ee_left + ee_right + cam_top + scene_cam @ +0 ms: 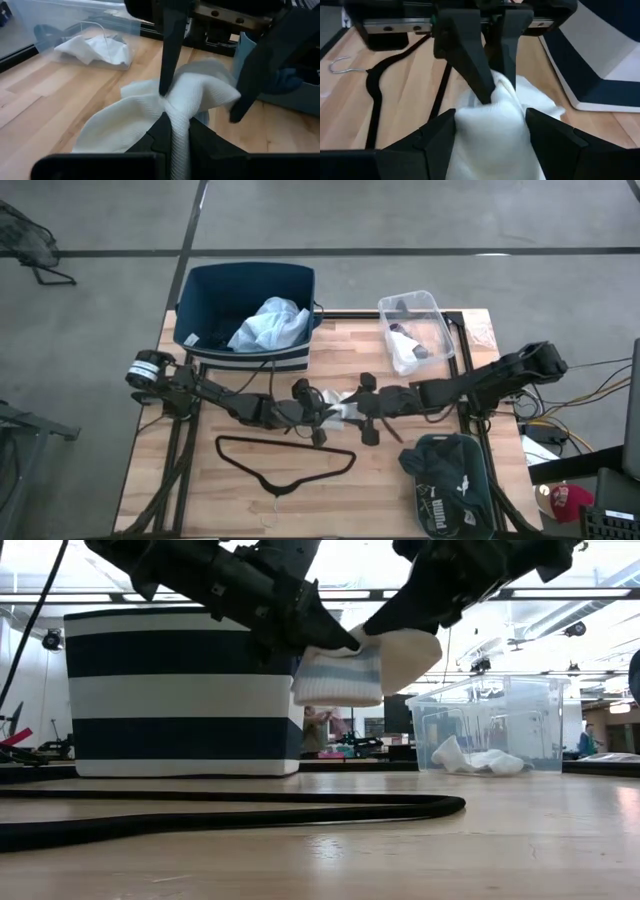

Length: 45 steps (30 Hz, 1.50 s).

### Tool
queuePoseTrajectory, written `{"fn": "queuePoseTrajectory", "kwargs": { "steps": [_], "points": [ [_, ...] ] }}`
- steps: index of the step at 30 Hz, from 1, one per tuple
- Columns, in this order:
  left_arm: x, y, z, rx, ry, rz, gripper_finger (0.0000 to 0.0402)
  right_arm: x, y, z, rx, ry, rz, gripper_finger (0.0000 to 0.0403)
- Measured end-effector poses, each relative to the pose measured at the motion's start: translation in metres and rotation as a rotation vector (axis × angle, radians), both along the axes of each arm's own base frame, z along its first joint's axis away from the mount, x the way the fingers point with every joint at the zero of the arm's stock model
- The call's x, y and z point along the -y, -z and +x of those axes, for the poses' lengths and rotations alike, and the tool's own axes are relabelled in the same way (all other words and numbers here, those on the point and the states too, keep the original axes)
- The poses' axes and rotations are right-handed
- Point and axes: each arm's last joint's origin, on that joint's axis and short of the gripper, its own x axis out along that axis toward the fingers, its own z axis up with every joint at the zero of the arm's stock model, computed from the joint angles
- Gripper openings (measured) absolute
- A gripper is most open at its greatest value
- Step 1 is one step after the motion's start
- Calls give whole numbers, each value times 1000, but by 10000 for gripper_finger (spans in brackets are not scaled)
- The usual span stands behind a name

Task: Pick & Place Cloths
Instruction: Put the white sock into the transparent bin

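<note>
The white cloth is in my left gripper, far from the clear plastic box, so my right gripper should grab the cloth's bunched end and carry it to the box.
A small white cloth hangs in the air over the middle of the table, between my two grippers. My left gripper reaches in from the table's left and is shut on it. My right gripper comes from the right and stands open, one finger on each side of the cloth's bunched end. In the high view the cloth shows between my left gripper and my right gripper. My left gripper pinches a gathered fold of the white cloth between its two fingers. The fingers come nearly level from the table's left, tipped slightly down. The cloth is lifted clear of the table and spreads out beyond the fingertips. My right gripper's open fingers stand either side of the cloth's bunched end, which fills the gap between them. They come from the table's right, slanting down. The fingers touch the cloth.
A navy striped bin at the far left holds a pale-blue shirt. A clear plastic box at the far right holds white pieces. A dark teal garment lies near right. A black hanger lies near the front.
</note>
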Motion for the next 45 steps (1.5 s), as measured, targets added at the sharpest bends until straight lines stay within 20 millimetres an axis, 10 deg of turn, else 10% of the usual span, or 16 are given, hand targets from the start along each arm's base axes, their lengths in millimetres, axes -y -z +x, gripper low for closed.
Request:
{"fn": "queuePoseTrajectory", "kwargs": {
  "steps": [20, 45],
  "points": [
    [2, 0, 0, 1, 8, -5, 42, 0, 4, 10, -127, 50, -61, 24],
    [0, -2, 0, 39, -56, -97, 54, 5, -1, 1, -139, 213, -63, 23]
  ]
}}
